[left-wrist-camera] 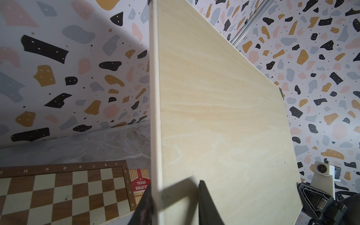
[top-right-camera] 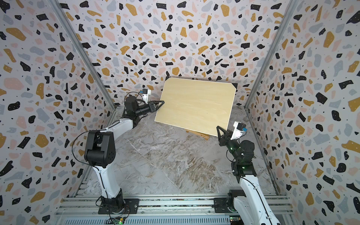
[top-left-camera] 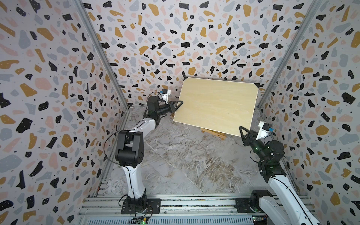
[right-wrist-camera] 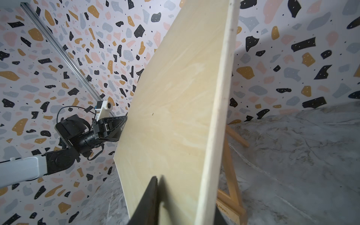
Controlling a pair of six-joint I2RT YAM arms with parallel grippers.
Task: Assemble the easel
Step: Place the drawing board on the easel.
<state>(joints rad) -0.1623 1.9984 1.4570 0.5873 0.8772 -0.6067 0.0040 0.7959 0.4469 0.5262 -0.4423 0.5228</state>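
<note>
The board slopes down toward its corner at my right gripper (top-left-camera: 238,133), in front of the easel's ledge. Both grippers should lift the board clear (top-left-camera: 218,107) and make it level.
A large pale board (top-left-camera: 216,105) (top-right-camera: 194,105) leans tilted toward the back wall. The honey-brown easel (top-left-camera: 214,133) (top-right-camera: 198,134) stands behind and under it, only its lower bars showing. In the right wrist view a leg and the ledge bar of the easel (right-wrist-camera: 231,185) show behind the board (right-wrist-camera: 175,116). My left gripper (top-left-camera: 181,102) (left-wrist-camera: 174,183) straddles the board's left edge (left-wrist-camera: 155,116), jaws closed on it. My right gripper (top-left-camera: 240,127) (right-wrist-camera: 187,192) straddles the lower right corner, jaws closed on it.
A checkered chessboard (left-wrist-camera: 58,194) and a red Texas Hold'em card box (left-wrist-camera: 140,183) lie on the marble floor behind the board's left side. Patterned walls close in on three sides. Metal rails (top-left-camera: 194,202) carry both arm bases at the front.
</note>
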